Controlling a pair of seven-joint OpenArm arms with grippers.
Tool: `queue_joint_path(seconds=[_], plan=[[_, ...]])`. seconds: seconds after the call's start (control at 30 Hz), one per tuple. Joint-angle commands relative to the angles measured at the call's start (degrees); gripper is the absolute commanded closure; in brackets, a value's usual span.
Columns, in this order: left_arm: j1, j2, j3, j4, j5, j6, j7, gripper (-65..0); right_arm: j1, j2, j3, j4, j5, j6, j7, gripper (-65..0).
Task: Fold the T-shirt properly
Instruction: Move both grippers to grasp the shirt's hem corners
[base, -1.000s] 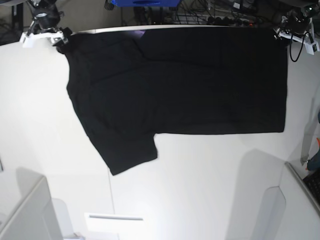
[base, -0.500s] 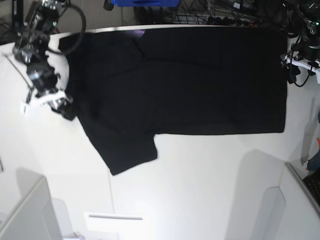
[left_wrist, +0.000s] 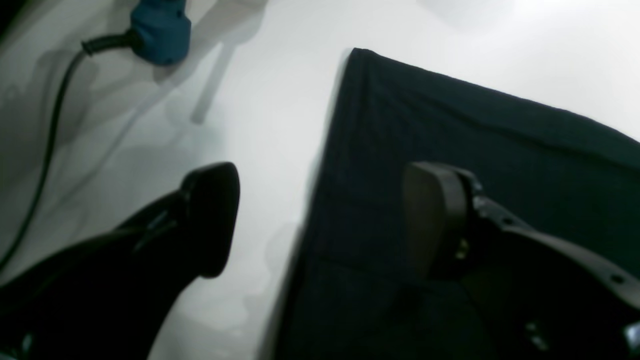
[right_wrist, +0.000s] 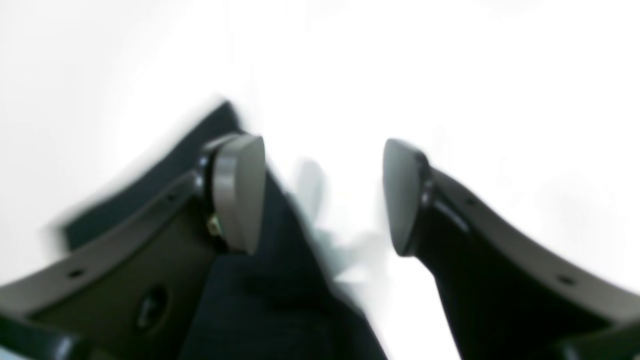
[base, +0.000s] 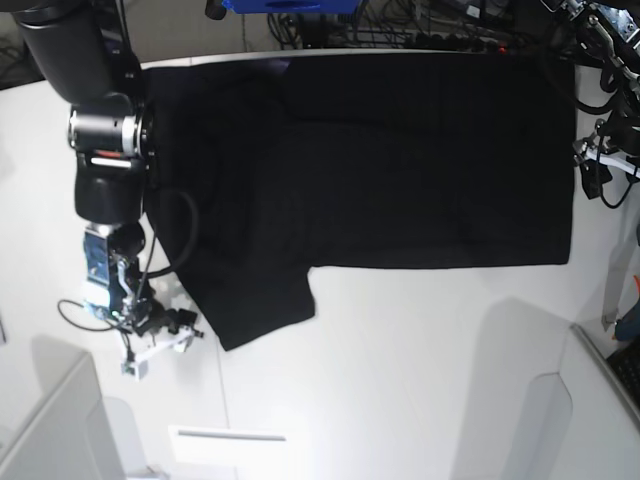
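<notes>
The black T-shirt is partly folded, with one side already folded in, so I expect its sleeve half (base: 430, 225) to fold over the resting other half (base: 430, 105) when I carry the sleeve across.
The black T-shirt (base: 380, 160) lies partly folded on the white table (base: 400, 370), its far side folded in, plain side up, with one sleeve (base: 255, 300) pointing toward the front left. My right gripper (base: 180, 325) is open and low at the sleeve's outer end. In the right wrist view the right gripper (right_wrist: 322, 195) has one finger over black cloth (right_wrist: 280, 280) and the other over bare table. My left gripper (base: 588, 178) is open at the shirt's right edge. In the left wrist view the left gripper (left_wrist: 320, 220) straddles that edge of the shirt (left_wrist: 450, 130). Neither holds anything.
Cables and a blue object (base: 290, 5) lie behind the table's far edge. Grey panels stand at the front left (base: 50, 430) and front right (base: 600, 400). A blue plug with a black cable (left_wrist: 160, 25) lies on the table beyond the left gripper.
My right arm has swept from the shirt's far left corner down to the sleeve's end. My left arm has moved down along the shirt's right edge. The shirt has not moved.
</notes>
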Motion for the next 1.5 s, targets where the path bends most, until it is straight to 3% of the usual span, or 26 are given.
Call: queue_joint_path(seconds=[0.0,0.17,0.33,0.67,0.73,0.9,1.03,1.17,1.3,1.47], plan=[[0.63,-1.16,-0.48,0.73,-0.36,-0.19,-1.26,-48.7,3.39,0.06,-0.82,-3.79,-0.19,1.45,3.09,-36.5],[0.98,-1.95,-0.40,0.73,2.19,-0.19,-1.26,-48.7,9.02,-0.29,-5.13,-21.81,-1.69,3.03,15.05,-36.5],[0.63,-1.77,0.04,0.73,7.11,-0.19,-1.35,-48.7,8.84,-2.14,-6.97,-22.16,-1.51,7.95,14.17,-36.2],[0.54,-1.86,0.04,0.64,7.73,-0.19,-1.52,-48.7,6.21,-4.08,-7.15,-20.49,-1.77,8.48,14.08,-35.9],[0.36,-1.95,0.04,0.02,7.73,-0.19,-1.52,-48.7,5.50,-4.08,-7.15,-19.88,-1.77,8.31,14.08,-31.2],[-4.38,-3.88,0.13,-9.21,7.81,0.08,-1.52,-48.7,4.89,-3.64,-7.15,-19.70,-1.77,8.48,14.35,-1.1],[-11.59,-6.96,0.48,-18.35,8.52,0.16,-1.61,-48.7,4.71,-3.55,-7.06,-19.70,-1.77,8.31,14.43,0.0],[-20.12,-8.81,8.22,-25.21,18.54,0.08,-2.14,-48.7,4.71,-3.55,-7.06,-19.70,-1.77,8.31,14.26,0.0],[-28.38,-8.45,15.16,-36.46,28.56,-0.19,-8.55,-48.7,4.71,-3.90,-7.06,-19.70,-1.77,8.31,14.26,0.0],[-34.89,-8.45,20.00,-49.30,30.49,-0.19,-13.13,-48.7,4.71,-3.90,-7.06,-19.70,-1.77,8.31,14.26,0.0]])
